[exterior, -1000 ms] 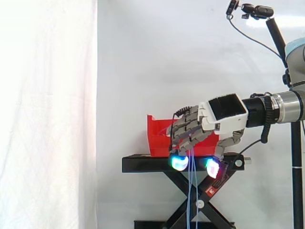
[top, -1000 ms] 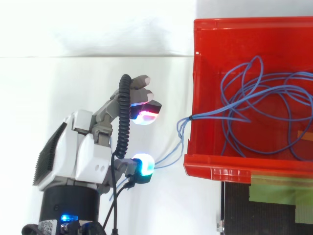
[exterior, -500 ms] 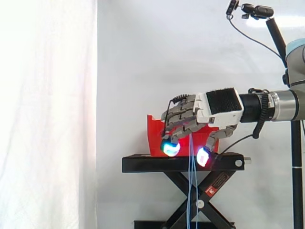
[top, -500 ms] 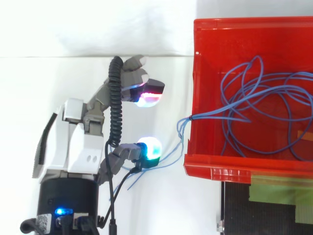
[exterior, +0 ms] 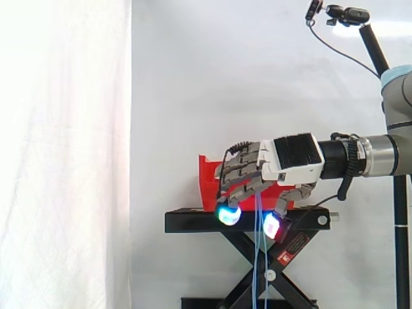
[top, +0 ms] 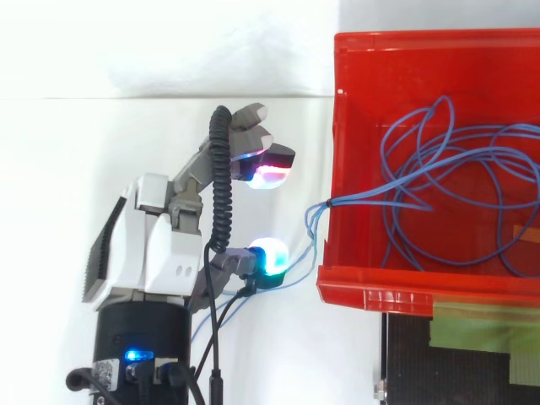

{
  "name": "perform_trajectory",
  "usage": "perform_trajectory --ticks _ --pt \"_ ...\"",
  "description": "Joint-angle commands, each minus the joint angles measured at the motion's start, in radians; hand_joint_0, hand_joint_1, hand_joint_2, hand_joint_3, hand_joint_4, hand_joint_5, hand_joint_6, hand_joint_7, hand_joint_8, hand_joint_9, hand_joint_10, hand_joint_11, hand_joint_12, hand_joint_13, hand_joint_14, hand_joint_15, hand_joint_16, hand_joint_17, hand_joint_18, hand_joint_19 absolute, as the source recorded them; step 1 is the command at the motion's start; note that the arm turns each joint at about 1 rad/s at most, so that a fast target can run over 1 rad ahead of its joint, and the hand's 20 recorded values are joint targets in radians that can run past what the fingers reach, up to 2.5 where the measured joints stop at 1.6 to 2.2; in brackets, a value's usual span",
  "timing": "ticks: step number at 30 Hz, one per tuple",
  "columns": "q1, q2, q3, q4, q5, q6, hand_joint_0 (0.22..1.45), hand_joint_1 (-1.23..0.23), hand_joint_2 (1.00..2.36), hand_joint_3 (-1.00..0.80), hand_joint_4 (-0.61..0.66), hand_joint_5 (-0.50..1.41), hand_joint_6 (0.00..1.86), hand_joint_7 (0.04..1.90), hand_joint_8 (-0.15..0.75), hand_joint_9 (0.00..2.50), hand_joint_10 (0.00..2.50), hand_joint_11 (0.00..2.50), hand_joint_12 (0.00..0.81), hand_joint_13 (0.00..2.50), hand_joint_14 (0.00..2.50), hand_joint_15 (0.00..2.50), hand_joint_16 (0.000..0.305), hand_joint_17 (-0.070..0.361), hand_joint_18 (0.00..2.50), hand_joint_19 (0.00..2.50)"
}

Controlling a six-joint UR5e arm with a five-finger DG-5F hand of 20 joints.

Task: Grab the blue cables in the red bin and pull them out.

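The thin blue cables (exterior: 259, 251) are hanging loose over the red bin's side (exterior: 259, 201). They will slip out and trail in loops when I pull.
A red bin (top: 337, 126) holds a tangle of thin blue cables (top: 439, 177). A few strands cross the bin's left wall and hang down past the stand (exterior: 258, 257). My hand (top: 160, 253) hovers just outside that wall, with its fingers loosely bent and spread. The glowing fingertips (top: 268, 173) and the thumb pad (top: 268, 253) stand apart. The hanging strands run down through the gap between them, close under the thumb pad. I see no pinch on the strands. In the side view the hand (exterior: 293, 154) is level with the bin (exterior: 209, 187).
The bin sits on a black scissor-lift stand (exterior: 193, 222) before a plain pale wall, with a white curtain off to the left. Green tape (top: 472, 333) marks the stand's top by the bin's near edge. A camera on a pole (exterior: 347, 14) stands at the upper right.
The hand has turned at the wrist and moved closer to the bin's left wall, dropping slightly. The loose cable ends below the thumb have not shifted with it.
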Motion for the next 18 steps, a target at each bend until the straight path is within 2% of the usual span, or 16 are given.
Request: perform_trajectory --ticks 1,6,18 --pt "0.0 -0.004 0.002 -0.008 0.001 0.031 0.7 -1.03 1.0 -1.0 0.18 0.75 0.01 0.68 0.252 0.6 0.02 0.48 0.376 0.51 0.01 0.33 0.056 0.125 0.55 0.6" --pt "0.0 -0.004 0.004 -0.017 0.0 0.03 0.7 -1.03 1.0 -1.0 0.17 0.75 0.01 0.68 0.252 0.6 0.02 0.48 0.376 0.51 0.01 0.34 0.056 0.125 0.55 0.6" --pt "-0.008 -0.004 0.005 -0.014 -0.006 -0.026 0.7 -1.03 1.0 -1.0 0.16 0.77 0.01 0.7 0.251 0.61 0.02 0.47 0.372 0.51 0.01 0.33 0.055 0.124 0.55 0.6"
